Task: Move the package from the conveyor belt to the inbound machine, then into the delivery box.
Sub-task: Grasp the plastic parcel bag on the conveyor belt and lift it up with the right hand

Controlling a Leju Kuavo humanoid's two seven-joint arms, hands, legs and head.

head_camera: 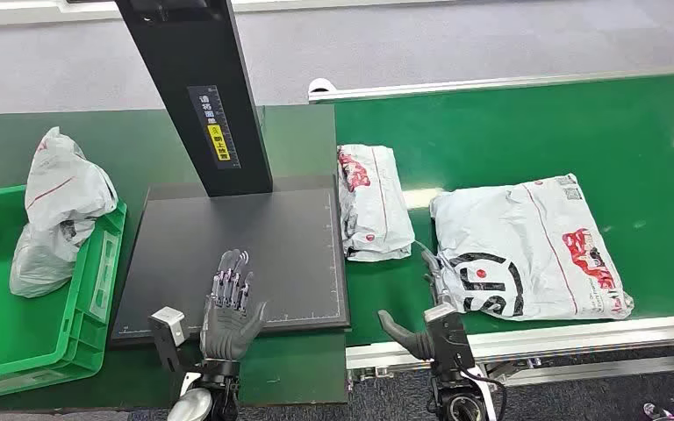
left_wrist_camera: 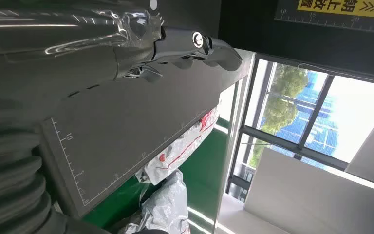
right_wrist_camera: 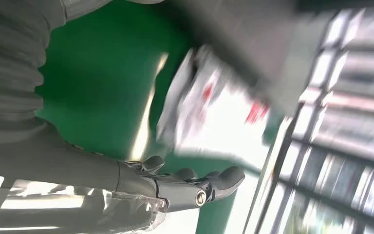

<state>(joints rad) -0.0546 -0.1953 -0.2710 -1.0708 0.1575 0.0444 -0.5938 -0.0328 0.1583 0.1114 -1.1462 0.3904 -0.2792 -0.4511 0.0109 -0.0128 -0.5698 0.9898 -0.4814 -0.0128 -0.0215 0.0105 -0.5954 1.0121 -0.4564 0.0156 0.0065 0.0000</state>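
The large package [head_camera: 527,250] lies wide and flat with a crumpled corner [head_camera: 616,303], so it will bunch up and fold around my right gripper when I pick it up.
Two white plastic packages lie on the green conveyor belt [head_camera: 527,123]: a small one [head_camera: 373,202] beside the black inbound machine plate [head_camera: 246,246], and a large flat one [head_camera: 531,246] to its right. My left hand [head_camera: 228,303] hovers over the plate's near part with fingers spread and nothing in it; the left wrist view shows its fingers [left_wrist_camera: 190,44] above the plate [left_wrist_camera: 126,131], with the small package [left_wrist_camera: 185,151] beyond. My right hand [head_camera: 430,303] is at the belt's front edge by the large package's near-left corner, fingers apart and holding nothing. The right wrist view is blurred, showing the right hand [right_wrist_camera: 190,185] and a package [right_wrist_camera: 214,112].
The machine's black post [head_camera: 197,88] rises from the back of the plate. A green delivery box [head_camera: 17,333] stands at the left, with two white bags [head_camera: 57,210] piled against its far right corner. The conveyor's metal rail [head_camera: 579,338] runs along the front.
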